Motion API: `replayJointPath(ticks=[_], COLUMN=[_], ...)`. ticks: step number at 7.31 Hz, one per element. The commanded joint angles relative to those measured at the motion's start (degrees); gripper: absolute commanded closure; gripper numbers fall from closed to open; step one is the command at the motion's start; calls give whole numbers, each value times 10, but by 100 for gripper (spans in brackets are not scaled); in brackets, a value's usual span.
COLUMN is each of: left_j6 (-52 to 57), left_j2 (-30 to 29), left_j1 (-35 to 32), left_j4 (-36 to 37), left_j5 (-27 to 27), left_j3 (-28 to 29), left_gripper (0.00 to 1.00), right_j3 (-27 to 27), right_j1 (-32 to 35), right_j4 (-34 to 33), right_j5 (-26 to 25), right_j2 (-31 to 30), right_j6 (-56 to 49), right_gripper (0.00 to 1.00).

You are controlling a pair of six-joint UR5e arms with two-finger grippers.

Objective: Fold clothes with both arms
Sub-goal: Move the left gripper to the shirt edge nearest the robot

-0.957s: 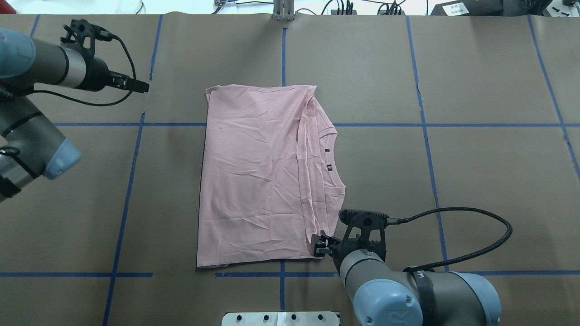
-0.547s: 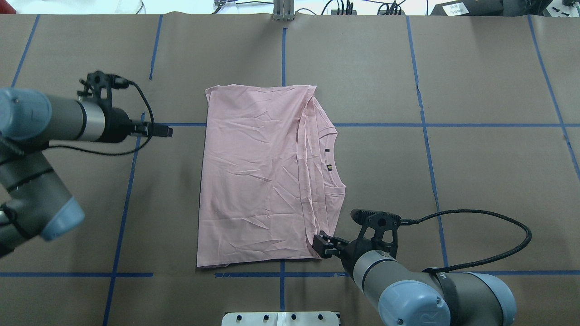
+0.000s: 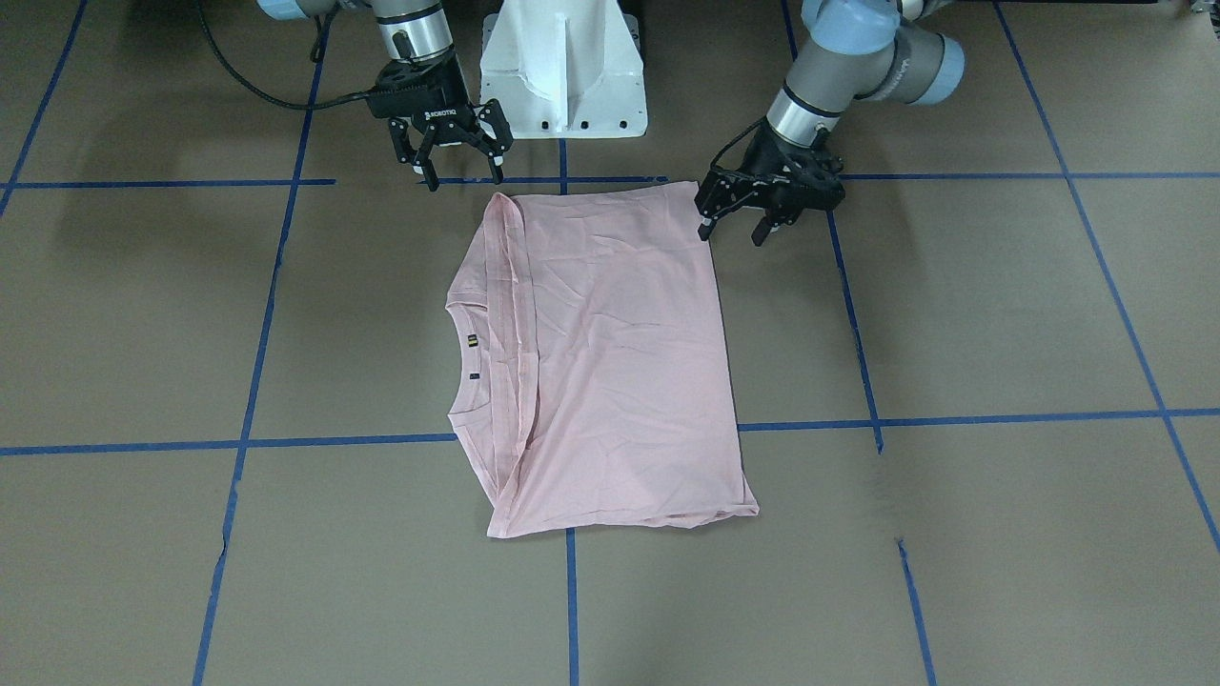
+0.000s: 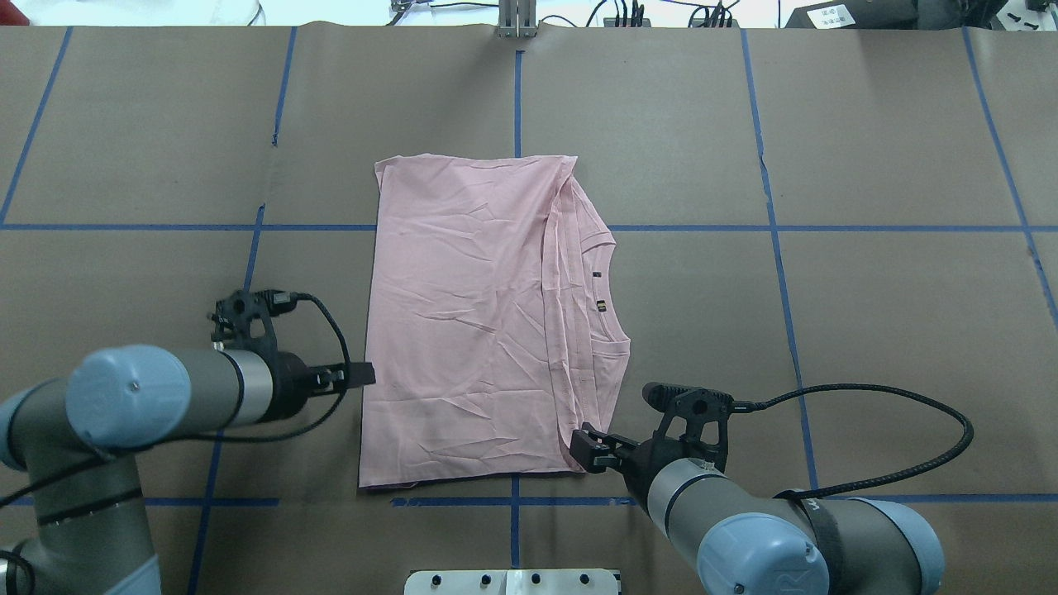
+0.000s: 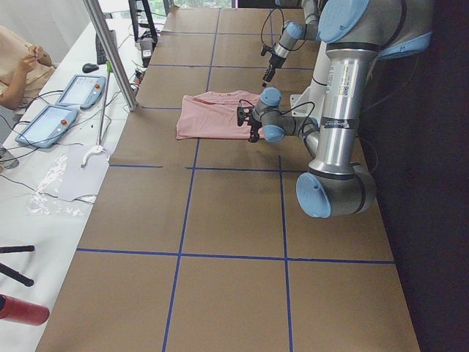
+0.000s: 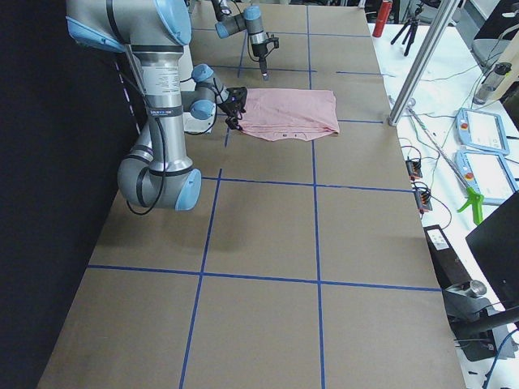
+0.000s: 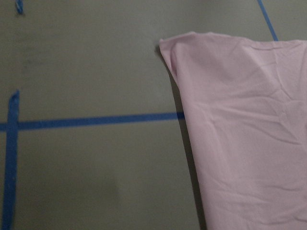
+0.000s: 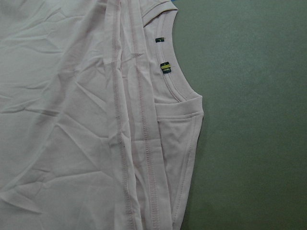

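I expect the pale pink T-shirt to drag toward me and bunch up at a corner when I fold it, because the T-shirt's far hem is lying loose and wavy.
The pale pink T-shirt lies folded flat on the brown table, plain side up, with its ribbed collar and folded hems along its right edge. The collar with two small labels also shows in the right wrist view. My left gripper is open, low beside the shirt's left edge near its near-left corner; the front-facing view shows it too. My right gripper is open at the shirt's near-right corner, as the front-facing view also shows. Neither holds cloth. The Snoopy print is hidden.
The white pedestal base stands just behind the shirt's near edge. Blue tape lines cross the table. A metal post stands at the far edge. Tablets and an operator are beyond the table's far side.
My left arm swung from the table's far left toward the robot and now sits beside the shirt's left edge. My right gripper shifted slightly and stays at the near-right corner. The shirt has not moved.
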Motion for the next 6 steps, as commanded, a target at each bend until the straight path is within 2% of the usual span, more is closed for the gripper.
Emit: replayJointPath(ticks=[1,3,6], left_j6=[-59,-71,-76], left_j2=[0,-1,0], left_j1=[50,71,95], left_j4=[7,7,7], left_j5=[18,18,18], left_j3=[-1,-5,-4], left_gripper=[40,44,44], right_j3=[-1,-1,-3], right_j1=[0,0,-1], right_j4=[0,0,0], right_j5=[-1,-1,-1], right_j2=[1,3,3], right_j6=[0,0,0], right_gripper=[0,0,0])
